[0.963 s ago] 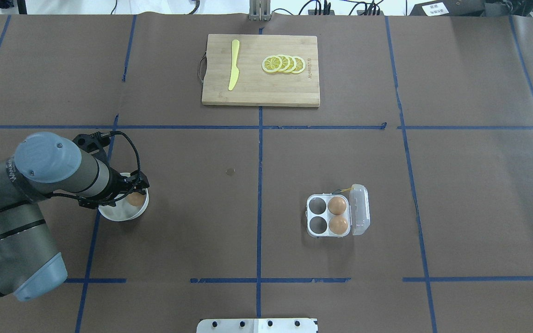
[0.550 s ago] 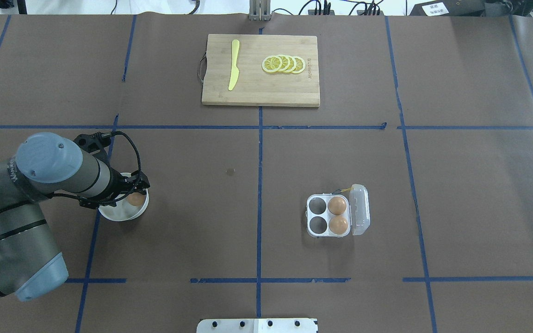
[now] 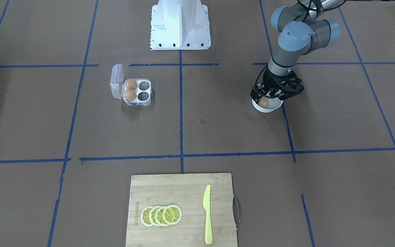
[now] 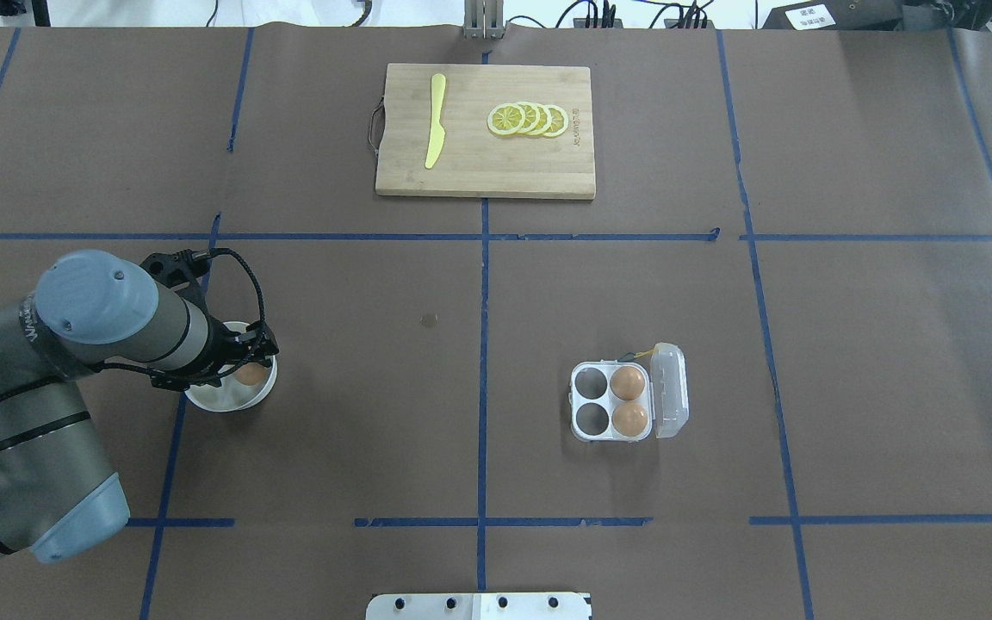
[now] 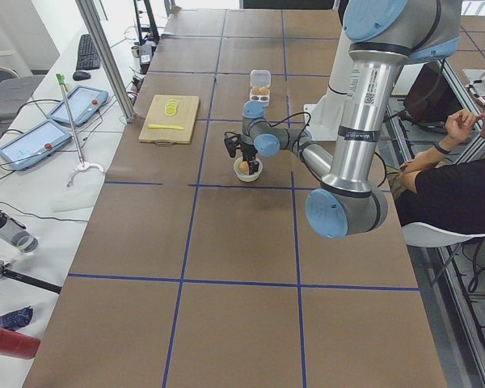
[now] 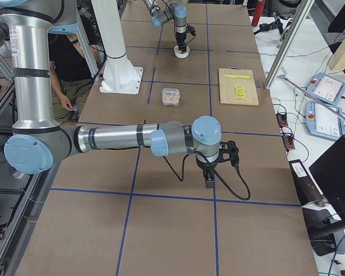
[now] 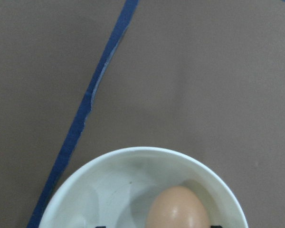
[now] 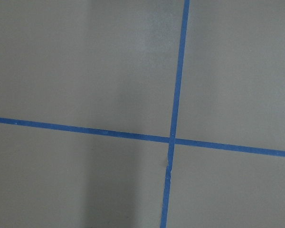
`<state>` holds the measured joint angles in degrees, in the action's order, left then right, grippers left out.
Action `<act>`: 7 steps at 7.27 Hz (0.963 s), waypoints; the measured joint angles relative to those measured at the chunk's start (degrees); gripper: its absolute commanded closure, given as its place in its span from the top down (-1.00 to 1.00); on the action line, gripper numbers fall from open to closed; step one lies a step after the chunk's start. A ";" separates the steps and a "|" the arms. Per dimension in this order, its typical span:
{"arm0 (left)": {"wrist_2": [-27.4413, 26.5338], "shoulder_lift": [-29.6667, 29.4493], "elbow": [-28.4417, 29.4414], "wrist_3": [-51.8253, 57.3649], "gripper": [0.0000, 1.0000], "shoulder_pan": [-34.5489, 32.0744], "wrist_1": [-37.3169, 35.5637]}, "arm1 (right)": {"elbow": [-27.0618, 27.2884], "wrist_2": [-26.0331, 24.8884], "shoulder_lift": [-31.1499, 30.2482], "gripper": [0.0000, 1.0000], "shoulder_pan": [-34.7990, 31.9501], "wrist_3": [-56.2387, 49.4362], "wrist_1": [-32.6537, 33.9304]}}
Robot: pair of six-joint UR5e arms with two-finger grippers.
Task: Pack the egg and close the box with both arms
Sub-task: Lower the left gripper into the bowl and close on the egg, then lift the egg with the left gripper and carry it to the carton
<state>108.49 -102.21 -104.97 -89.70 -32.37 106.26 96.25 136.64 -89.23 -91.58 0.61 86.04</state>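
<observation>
The packed eggs (image 3: 130,90) are sticking up above their round cells, so the egg from the bowl (image 3: 263,102) will go only partway into an empty cell when I lower it.
A tan egg (image 4: 249,373) lies in a round white bowl (image 4: 219,401) at the table's left. My left gripper (image 4: 236,365) hangs over the bowl, open, a fingertip on each side of the egg (image 7: 177,209) at the bottom edge of the left wrist view. The clear box (image 4: 670,392) stands open right of centre, lid folded to the right, with two eggs (image 4: 628,382) in its right cells and two left cells empty. My right gripper (image 6: 210,179) shows only in the exterior right view, high over bare table; I cannot tell whether it is open or shut.
A wooden cutting board (image 4: 479,168) with a yellow knife (image 4: 436,120) and lemon slices (image 4: 529,119) lies at the far middle. The white pedestal base (image 3: 180,24) stands at the robot's side. Blue tape lines cross the brown table.
My left arm has shifted slightly and the gripper sits a little lower over the bowl. The egg, bowl and box have not moved.
</observation>
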 measured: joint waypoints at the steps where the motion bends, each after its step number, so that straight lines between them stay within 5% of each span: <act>1: -0.02 0.00 0.00 -0.07 -0.26 0.02 0.00 | -0.05 0.04 0.10 1.00 0.00 0.00 0.02; 3: -0.03 0.01 -0.09 -0.18 -1.00 0.03 -0.06 | -0.14 0.16 0.11 1.00 0.00 0.00 0.08; 7: -0.07 0.41 -1.68 -0.21 -1.00 -0.50 -0.13 | -0.34 0.28 0.11 1.00 0.00 0.02 0.17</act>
<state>108.42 -101.80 -106.66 -89.91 -32.87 106.13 95.91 136.92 -89.12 -91.58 0.63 86.22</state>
